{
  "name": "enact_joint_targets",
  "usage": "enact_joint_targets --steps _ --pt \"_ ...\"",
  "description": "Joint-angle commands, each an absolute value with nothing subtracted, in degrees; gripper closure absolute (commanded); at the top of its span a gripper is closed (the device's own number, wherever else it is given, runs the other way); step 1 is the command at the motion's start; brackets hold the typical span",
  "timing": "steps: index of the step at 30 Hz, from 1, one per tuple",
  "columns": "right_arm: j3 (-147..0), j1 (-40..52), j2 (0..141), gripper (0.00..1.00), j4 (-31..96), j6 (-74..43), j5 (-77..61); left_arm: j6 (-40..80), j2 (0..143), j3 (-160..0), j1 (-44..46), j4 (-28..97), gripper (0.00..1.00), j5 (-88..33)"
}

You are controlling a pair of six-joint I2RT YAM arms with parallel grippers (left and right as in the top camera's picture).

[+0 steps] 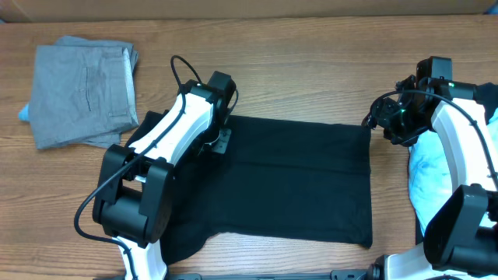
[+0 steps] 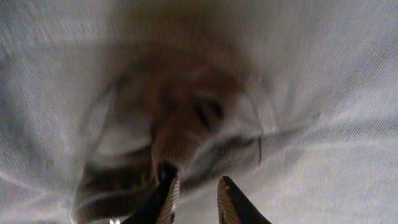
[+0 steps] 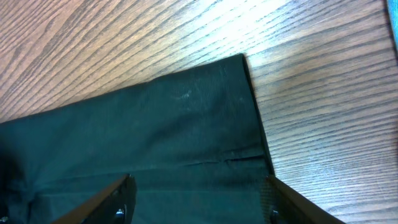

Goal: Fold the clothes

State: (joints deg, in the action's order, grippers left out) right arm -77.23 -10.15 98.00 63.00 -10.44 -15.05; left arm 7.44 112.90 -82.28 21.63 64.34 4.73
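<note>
A crumpled fold (image 2: 186, 127) is bunched up under my left gripper, short of the black T-shirt's far edge. Next, my left gripper pulls the fold loose first and then grabs that edge of the T-shirt.
The black T-shirt (image 1: 296, 179) lies flat as a wide rectangle in the middle of the table, with a sleeve sticking out at the lower left. My left gripper (image 1: 222, 142) is at rumpled cloth well in from its upper left corner. In the left wrist view its fingers (image 2: 194, 199) stand a little apart, right against blurred fabric (image 2: 298, 93). My right gripper (image 1: 377, 118) hovers over the shirt's upper right corner. In the right wrist view it is wide open (image 3: 199, 202) above the hem corner (image 3: 155, 124). No logo shows.
A folded grey shirt (image 1: 82, 93) lies at the back left, with a bit of light blue under it. A light blue garment (image 1: 424, 175) lies at the right edge beside the right arm. Bare wooden table (image 1: 311, 62) runs behind the black shirt.
</note>
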Motion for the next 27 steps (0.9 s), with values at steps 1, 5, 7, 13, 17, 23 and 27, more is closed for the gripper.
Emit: enact_joint_targets --steps 1,5,7,13,17,23,27 --pt "-77.08 -10.41 97.32 0.33 62.78 -10.17 -15.07 8.64 110.04 -84.47 21.32 66.0 0.72 3.44" --pt "-77.08 -10.41 97.32 0.33 62.63 -10.2 -15.07 8.4 108.03 -85.65 20.82 65.65 0.61 4.38" --pt "-77.08 -10.41 97.32 0.33 62.63 -10.2 -15.07 7.99 108.18 -85.54 20.45 65.21 0.58 5.89" --pt "-77.08 -10.41 97.32 0.33 62.65 -10.2 -15.07 6.39 110.34 -82.91 20.12 61.6 0.57 5.91" --pt "-77.08 -10.41 97.32 0.33 62.72 -10.2 -15.07 6.31 112.77 -82.21 20.27 61.78 0.71 2.94" --pt "-77.08 -10.41 97.32 0.33 62.83 -10.2 -15.07 5.65 112.97 -82.21 20.27 61.84 0.81 0.47" --pt "-77.08 -10.41 97.32 0.33 62.87 -10.2 -15.07 5.13 113.03 -82.21 20.27 61.56 0.68 3.27"
